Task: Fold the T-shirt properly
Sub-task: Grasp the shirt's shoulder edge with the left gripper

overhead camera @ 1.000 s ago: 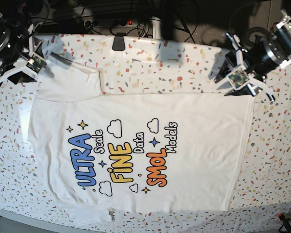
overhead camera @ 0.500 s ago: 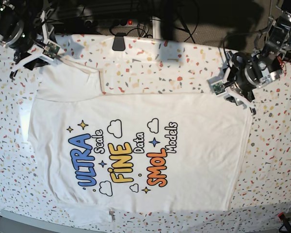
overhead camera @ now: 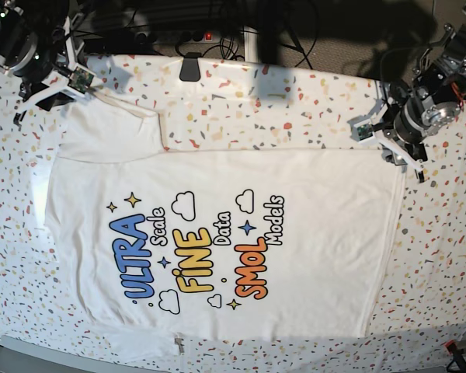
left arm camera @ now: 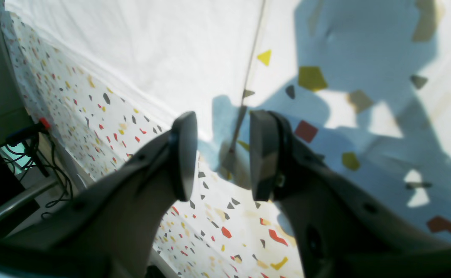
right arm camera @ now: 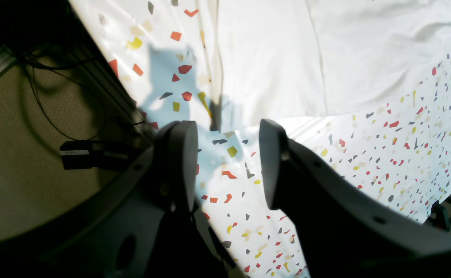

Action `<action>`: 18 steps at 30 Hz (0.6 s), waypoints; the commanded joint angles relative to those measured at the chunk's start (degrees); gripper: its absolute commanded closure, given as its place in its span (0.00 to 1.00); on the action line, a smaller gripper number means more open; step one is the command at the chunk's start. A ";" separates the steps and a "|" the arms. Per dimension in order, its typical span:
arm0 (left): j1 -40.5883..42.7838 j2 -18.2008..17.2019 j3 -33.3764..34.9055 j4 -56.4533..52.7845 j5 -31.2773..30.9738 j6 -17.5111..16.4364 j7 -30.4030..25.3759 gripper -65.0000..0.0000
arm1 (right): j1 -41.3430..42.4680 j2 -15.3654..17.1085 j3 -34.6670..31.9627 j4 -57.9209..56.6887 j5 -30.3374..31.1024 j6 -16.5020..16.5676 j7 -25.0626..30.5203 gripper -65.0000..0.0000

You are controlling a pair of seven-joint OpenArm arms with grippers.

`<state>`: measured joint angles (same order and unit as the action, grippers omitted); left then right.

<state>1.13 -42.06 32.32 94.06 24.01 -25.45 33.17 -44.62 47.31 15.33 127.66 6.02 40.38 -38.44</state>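
Observation:
I expect the T-shirt's hem corner [overhead camera: 397,158] to bunch up into soft creases when I pinch it, because the corner lies smooth and loose between my left gripper's fingers [left arm camera: 224,127].
The white T-shirt [overhead camera: 217,233] lies flat and print-up on the speckled table cover [overhead camera: 295,101], with "ULTRA", "FINE" and "SMOL" showing. On the base view's right, my left gripper [overhead camera: 386,144] hovers at the shirt's upper hem corner. Its jaws [left arm camera: 221,119] are open, and the hem edge [left arm camera: 248,77] runs down between them. My right gripper [overhead camera: 60,97] is at the upper sleeve on the base view's left. It is also open [right arm camera: 227,127], and the sleeve's corner [right arm camera: 214,116] lies just past its fingertips. Neither holds any cloth.
A black clip [overhead camera: 190,68] sits at the table's back edge. Cables and a black box [right arm camera: 90,154] hang beyond the table edge beside my right gripper. A red-tipped clamp [left arm camera: 44,123] and a metal rail stand off the table's side.
Both arms have swung and shifted at the table's back corners: the right gripper came in to the sleeve, the left gripper turned over the hem corner. The shirt has not moved.

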 commanded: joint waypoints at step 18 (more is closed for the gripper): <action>-0.50 1.57 -0.33 -9.97 3.02 0.17 -11.43 0.73 | 0.02 0.79 0.44 0.85 0.00 -0.38 0.81 0.59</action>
<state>0.64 -40.29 31.77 85.10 27.42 -22.92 20.05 -44.62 47.31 15.33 127.66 6.15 40.38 -38.39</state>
